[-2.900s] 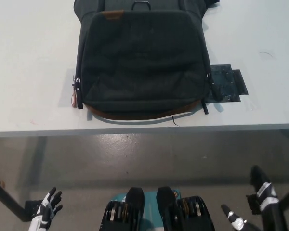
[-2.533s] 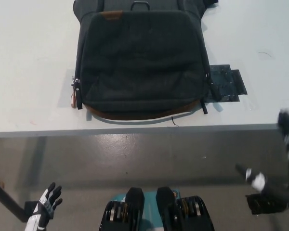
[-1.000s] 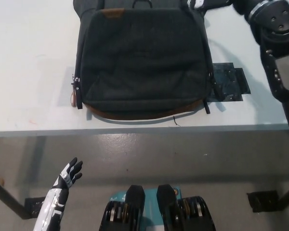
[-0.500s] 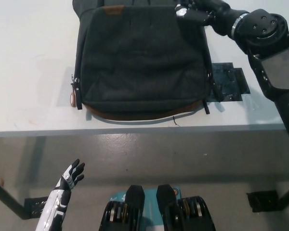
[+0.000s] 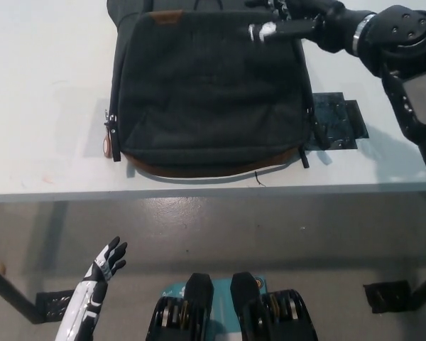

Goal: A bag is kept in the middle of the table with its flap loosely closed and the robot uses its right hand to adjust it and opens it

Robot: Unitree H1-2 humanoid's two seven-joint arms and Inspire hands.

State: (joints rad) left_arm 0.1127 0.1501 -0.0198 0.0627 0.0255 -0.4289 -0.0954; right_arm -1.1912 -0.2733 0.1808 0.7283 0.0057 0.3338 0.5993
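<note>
The flap (image 5: 211, 82) will swing toward me and hang off the table when I open it, because the bag's brown trim (image 5: 213, 170) lies close to the table's front edge.
A dark grey bag (image 5: 209, 89) with brown trim lies flat in the middle of the white table (image 5: 42, 92), its flap (image 5: 206, 106) closed over the front. My black right hand (image 5: 295, 21) reaches in from the upper right and hovers over the flap's top right corner, fingers spread and pointing left, holding nothing. Far below the table edge at lower left, my white left hand (image 5: 106, 261) hangs with fingers apart.
A dark flat plate (image 5: 337, 124) lies on the table just right of the bag. A small red-brown zip tag (image 5: 108, 145) sticks out at the bag's left side. Grey floor (image 5: 213, 234) shows below the table's front edge.
My right arm has swung up from below the table to the bag's top right corner, and its fingers have stretched further left over the flap. The left hand rose slightly.
</note>
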